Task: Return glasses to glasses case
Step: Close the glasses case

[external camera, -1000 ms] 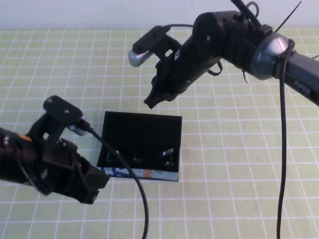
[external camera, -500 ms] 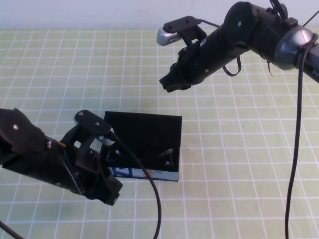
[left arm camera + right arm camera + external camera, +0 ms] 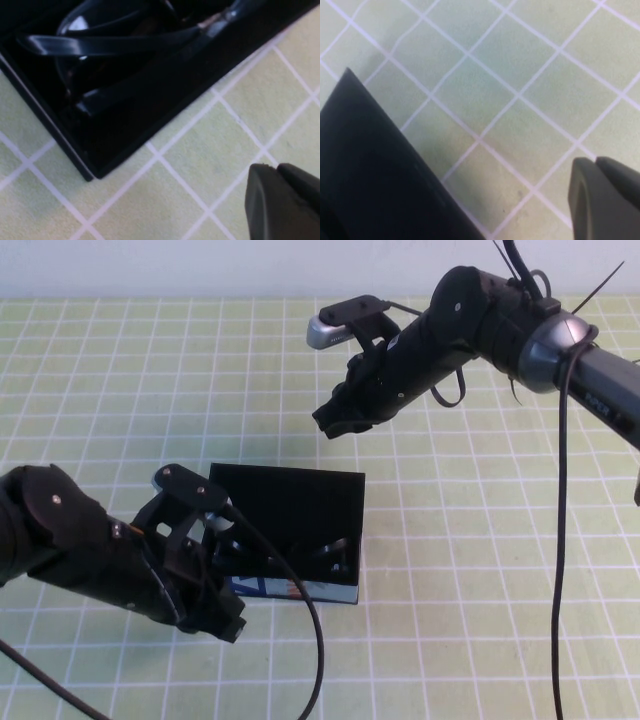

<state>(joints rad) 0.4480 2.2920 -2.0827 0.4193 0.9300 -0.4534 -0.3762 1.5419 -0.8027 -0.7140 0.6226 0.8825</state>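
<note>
My right gripper is about to come forward and push the lid's top edge (image 3: 322, 472) shut, because the lid (image 3: 285, 502) stands raised at the back and the glasses are inside the case.
The black glasses case (image 3: 300, 591) stands open in the middle of the table, its flap lid (image 3: 285, 502) raised at the back and its light-blue front facing me. The black glasses (image 3: 327, 550) lie folded inside it; the left wrist view shows them (image 3: 125, 42) within the case wall (image 3: 165, 90). My left gripper (image 3: 228, 625) is shut and empty, low at the case's front left corner; it also shows in the left wrist view (image 3: 277, 171). My right gripper (image 3: 328, 426) is shut and empty, in the air behind the lid. The right wrist view shows this gripper (image 3: 596, 162) and the lid (image 3: 370, 165).
The table is covered by a light green cloth with a white grid (image 3: 470, 570). The left arm's cable (image 3: 300, 610) runs over the case's front. The right arm (image 3: 560, 340) reaches in from the back right.
My left arm has moved right, up to the case's front left corner. My right gripper has moved down and away from the case toward the back right, then eased slightly back.
</note>
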